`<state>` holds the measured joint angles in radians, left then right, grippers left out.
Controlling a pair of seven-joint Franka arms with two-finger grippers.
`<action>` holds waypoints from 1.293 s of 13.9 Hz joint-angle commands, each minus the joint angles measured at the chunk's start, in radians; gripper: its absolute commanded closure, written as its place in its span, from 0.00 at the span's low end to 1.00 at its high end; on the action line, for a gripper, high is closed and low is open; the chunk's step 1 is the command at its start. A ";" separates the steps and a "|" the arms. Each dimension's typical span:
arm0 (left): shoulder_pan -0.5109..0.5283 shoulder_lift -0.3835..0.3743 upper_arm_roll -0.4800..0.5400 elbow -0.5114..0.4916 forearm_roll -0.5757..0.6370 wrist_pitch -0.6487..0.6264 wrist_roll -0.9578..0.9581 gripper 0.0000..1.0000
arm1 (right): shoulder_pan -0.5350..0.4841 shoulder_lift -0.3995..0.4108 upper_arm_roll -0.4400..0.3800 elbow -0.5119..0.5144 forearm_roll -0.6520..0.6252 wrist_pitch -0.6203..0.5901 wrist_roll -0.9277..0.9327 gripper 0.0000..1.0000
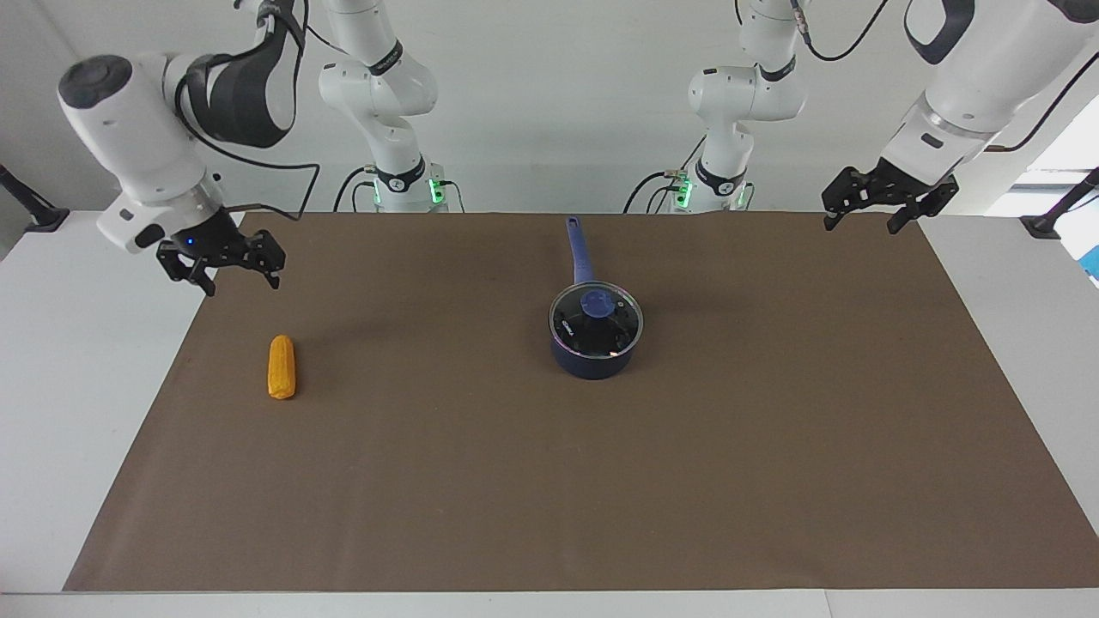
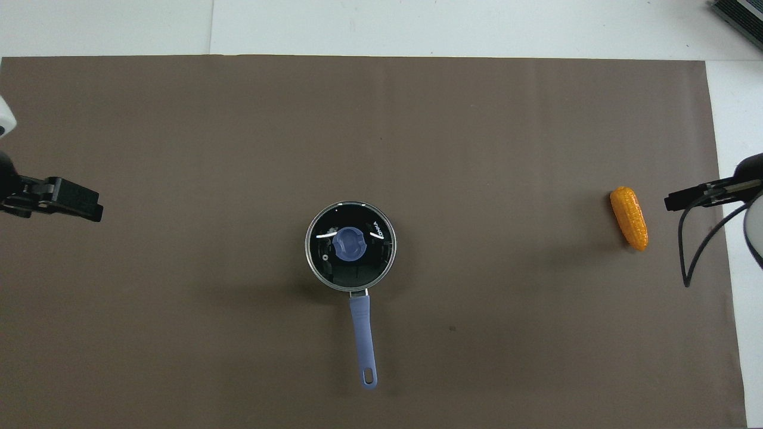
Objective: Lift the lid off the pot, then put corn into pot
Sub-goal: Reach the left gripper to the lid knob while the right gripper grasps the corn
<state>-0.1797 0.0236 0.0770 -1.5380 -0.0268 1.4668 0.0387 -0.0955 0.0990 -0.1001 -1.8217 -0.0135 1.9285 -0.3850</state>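
Note:
The corn (image 2: 629,218) looks shorter than the width of the round pot (image 2: 350,246). I expect it to lie flat inside when I lower it in.
The dark blue pot (image 1: 592,362) stands mid-mat, its long blue handle (image 2: 362,333) pointing toward the robots. The glass lid (image 1: 596,319) with its blue knob (image 2: 349,245) sits on the pot. The yellow-orange corn (image 1: 282,367) lies on the mat toward the right arm's end, also in the overhead view (image 2: 629,218). My right gripper (image 1: 242,286) hangs open and empty in the air over the mat's edge beside the corn (image 2: 676,199). My left gripper (image 1: 861,227) hangs open and empty over the mat's edge at the left arm's end (image 2: 89,205).
A brown mat (image 1: 549,498) covers most of the white table (image 1: 77,386). The two arm bases (image 1: 403,184) stand at the robots' edge. Nothing else lies on the mat.

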 commanded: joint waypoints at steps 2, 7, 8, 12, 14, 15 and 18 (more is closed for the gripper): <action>-0.138 -0.031 0.012 -0.135 -0.007 0.142 -0.127 0.00 | -0.020 0.112 0.007 -0.008 0.023 0.118 -0.083 0.00; -0.312 -0.013 0.012 -0.237 -0.012 0.318 -0.291 0.00 | -0.026 0.211 0.007 -0.086 0.023 0.289 -0.178 0.00; -0.339 -0.004 0.012 -0.246 -0.012 0.352 -0.331 0.00 | -0.026 0.232 0.007 -0.087 0.021 0.299 -0.202 0.00; -0.449 0.088 0.012 -0.264 -0.010 0.481 -0.497 0.00 | -0.035 0.242 0.007 -0.119 0.023 0.305 -0.279 0.00; -0.500 0.153 0.013 -0.264 -0.008 0.549 -0.571 0.00 | -0.035 0.232 0.005 -0.146 0.023 0.307 -0.279 0.00; -0.515 0.170 0.013 -0.268 -0.007 0.570 -0.597 0.00 | -0.041 0.234 0.005 -0.145 0.021 0.311 -0.281 0.00; -0.566 0.202 0.013 -0.293 -0.007 0.635 -0.666 0.00 | -0.040 0.234 0.005 -0.148 0.021 0.328 -0.272 0.09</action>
<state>-0.7092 0.2274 0.0697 -1.8008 -0.0292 2.0545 -0.5880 -0.1242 0.3540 -0.1006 -1.9401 -0.0134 2.2253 -0.6241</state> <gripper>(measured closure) 0.000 0.000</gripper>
